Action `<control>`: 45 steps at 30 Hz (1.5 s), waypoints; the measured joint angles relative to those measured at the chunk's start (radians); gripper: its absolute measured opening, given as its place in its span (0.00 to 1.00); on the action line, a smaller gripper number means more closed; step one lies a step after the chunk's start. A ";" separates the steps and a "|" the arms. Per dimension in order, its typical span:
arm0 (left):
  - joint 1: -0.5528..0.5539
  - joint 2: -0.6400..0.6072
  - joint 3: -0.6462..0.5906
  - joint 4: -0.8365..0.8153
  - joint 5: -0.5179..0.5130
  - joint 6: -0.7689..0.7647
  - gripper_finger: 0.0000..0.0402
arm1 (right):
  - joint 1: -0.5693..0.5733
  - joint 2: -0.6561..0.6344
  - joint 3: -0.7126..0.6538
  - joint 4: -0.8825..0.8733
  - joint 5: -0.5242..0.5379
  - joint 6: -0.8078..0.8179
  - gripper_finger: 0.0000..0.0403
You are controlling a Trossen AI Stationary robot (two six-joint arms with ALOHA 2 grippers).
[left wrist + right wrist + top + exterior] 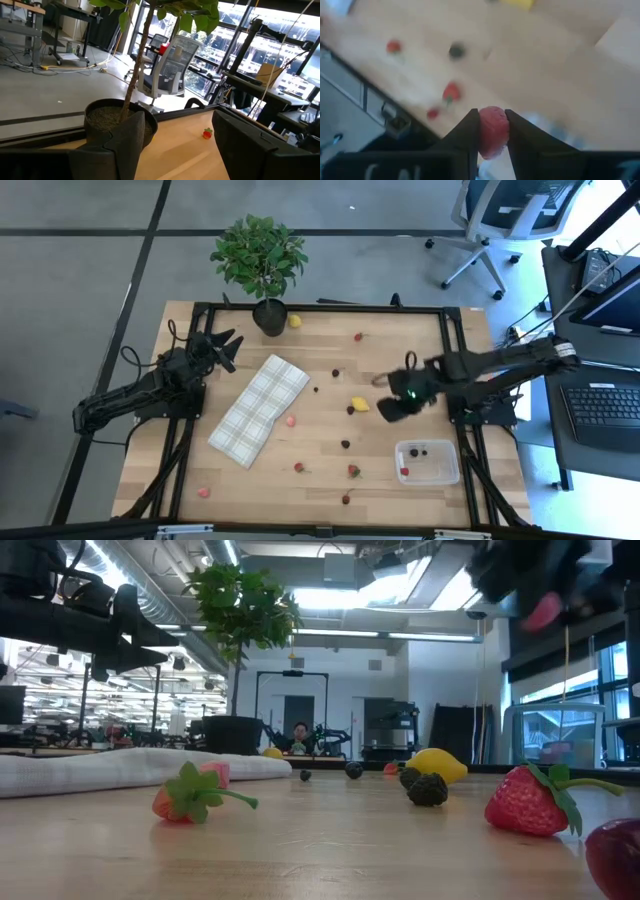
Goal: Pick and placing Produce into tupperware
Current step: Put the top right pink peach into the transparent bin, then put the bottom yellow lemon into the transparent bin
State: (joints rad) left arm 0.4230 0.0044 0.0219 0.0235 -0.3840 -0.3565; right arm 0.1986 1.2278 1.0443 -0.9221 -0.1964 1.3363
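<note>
The pink-red peach (545, 611) is high above the wood, so the robot's right gripper should keep going to the open tupperware and let go over its free bottom (436, 464).
My right gripper (392, 408) hangs above the table between the yellow lemon piece (360, 404) and the clear tupperware (452, 470), shut on a pink-red peach. In the low view that peach (545, 612) shows high up, well clear of the wood. The tupperware stands on the table's near right part with dark pieces (419, 447) and a red one (404, 471) inside. Several other produce pieces lie scattered on the wood, such as a strawberry (353, 471). My left gripper (226, 350) waits open at the far left, beside the plant pot (117, 117). My right gripper pinches the pink-red peach between its two fingers (470, 131), one on each of its sides (485, 131). The fingers slant steeply down at it from above. The peach is lifted clear of the table.
A white-and-grey plaid cloth (260, 408) lies left of the middle. A potted plant (260, 260) stands at the far edge. Black frame rails (450, 350) run along the table's sides. Office chairs and desks stand beyond the right edge.
</note>
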 joint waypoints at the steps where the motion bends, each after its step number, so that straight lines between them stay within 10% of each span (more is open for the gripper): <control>1: 0.000 0.000 0.000 0.000 0.000 0.000 0.56 | 0.049 0.003 0.002 0.005 0.000 0.043 0.21; 15: 0.000 0.000 0.000 0.000 0.000 0.000 0.56 | 0.425 0.182 -0.001 -0.019 -0.008 0.492 0.21; 29: 0.000 0.000 0.000 0.000 0.000 0.001 0.56 | 0.443 0.338 -0.002 0.006 -0.016 0.423 0.25; 45: 0.000 0.000 0.000 0.000 0.000 -0.001 0.56 | 0.415 0.296 0.018 -0.045 -0.136 0.417 0.61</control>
State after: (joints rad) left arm 0.4229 0.0044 0.0219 0.0235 -0.3840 -0.3572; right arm 0.6140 1.5239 1.0623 -0.9667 -0.3325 1.7535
